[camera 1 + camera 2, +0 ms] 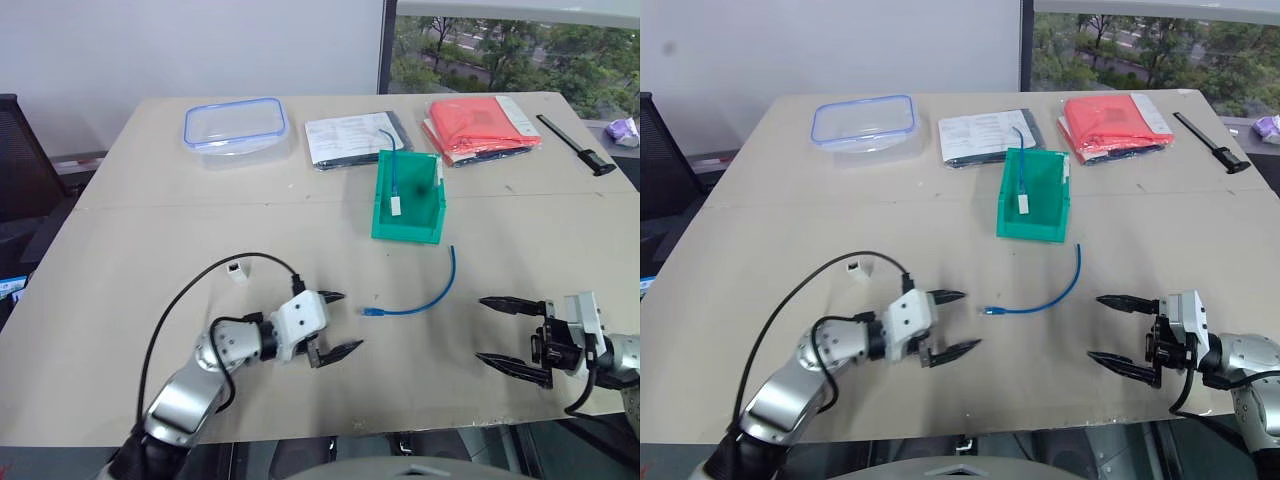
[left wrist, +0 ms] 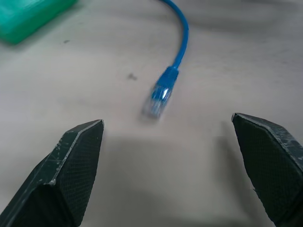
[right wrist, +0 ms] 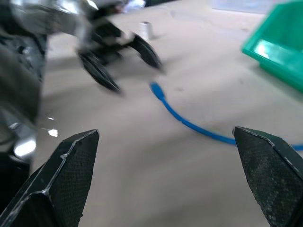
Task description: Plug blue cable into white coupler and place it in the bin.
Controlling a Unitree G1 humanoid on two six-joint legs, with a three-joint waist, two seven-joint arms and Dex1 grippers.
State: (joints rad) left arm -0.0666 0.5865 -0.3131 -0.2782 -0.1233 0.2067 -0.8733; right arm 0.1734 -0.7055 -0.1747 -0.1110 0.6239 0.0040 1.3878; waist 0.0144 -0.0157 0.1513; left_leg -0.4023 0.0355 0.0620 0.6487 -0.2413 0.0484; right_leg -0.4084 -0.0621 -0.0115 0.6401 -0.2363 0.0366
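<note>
I expect the short blue cable point(image 1: 408, 312) to stick out stiffly when I pick it up by the clear plug, because it lies in a smooth open arc point(image 1: 446, 287).
The blue cable point(image 1: 425, 299) lies curved on the table in front of the green bin point(image 1: 409, 226). Its clear plug end point(image 2: 158, 97) points toward my left gripper point(image 1: 350, 320), which is open, a short way left of it and apart from it. The white coupler point(image 1: 237, 270) stands alone on the table, behind and left of that gripper. My right gripper point(image 1: 480, 329) is open and empty to the right of the cable, pointing left. In the right wrist view the cable point(image 3: 189, 125) runs between that gripper's fingers and the left gripper point(image 3: 128, 61) beyond.
Inside the bin lies another blue cable with a white piece point(image 1: 396, 205). A clear box with a blue-rimmed lid point(image 1: 235, 125), papers point(image 1: 355, 138), a red folder point(image 1: 482, 125) and a black tool point(image 1: 577, 145) lie along the far side. The table's front edge is just below both grippers.
</note>
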